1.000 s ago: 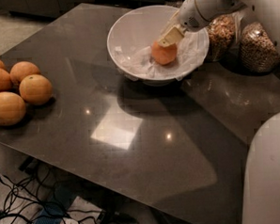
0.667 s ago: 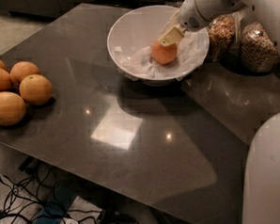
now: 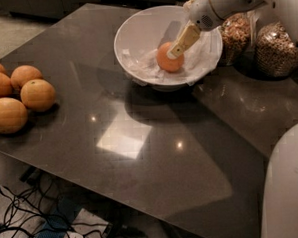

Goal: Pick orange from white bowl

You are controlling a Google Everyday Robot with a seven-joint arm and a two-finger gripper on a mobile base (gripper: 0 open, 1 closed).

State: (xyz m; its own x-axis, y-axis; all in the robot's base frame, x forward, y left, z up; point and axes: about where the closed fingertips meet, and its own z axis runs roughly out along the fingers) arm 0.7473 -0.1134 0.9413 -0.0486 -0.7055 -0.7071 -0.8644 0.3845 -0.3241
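Observation:
Only the upper edge of the orange (image 3: 173,46) touches my gripper's tan finger, so next I keep the gripper open, reach lower around the orange's side (image 3: 179,60) and should close there before lifting the orange.
The small deep-orange orange (image 3: 166,63) lies in the large white bowl (image 3: 134,27) at the far middle of the dark table, on crumpled white paper. My gripper (image 3: 173,53) reaches down into the bowl from the upper right on a white arm. Its tan tip lies against the upper right side of the orange. The far side of the orange is hidden behind it.
Several larger, paler oranges (image 3: 37,95) sit in a group at the table's left edge. Two clear plastic bags of brown nuts (image 3: 235,36) (image 3: 276,49) stand right of the bowl. My white body (image 3: 292,183) fills the lower right. Cables (image 3: 24,217) lie on the floor below the table's front edge.
The gripper has dropped slightly lower and left against the orange. The bowl and the other oranges have not moved.

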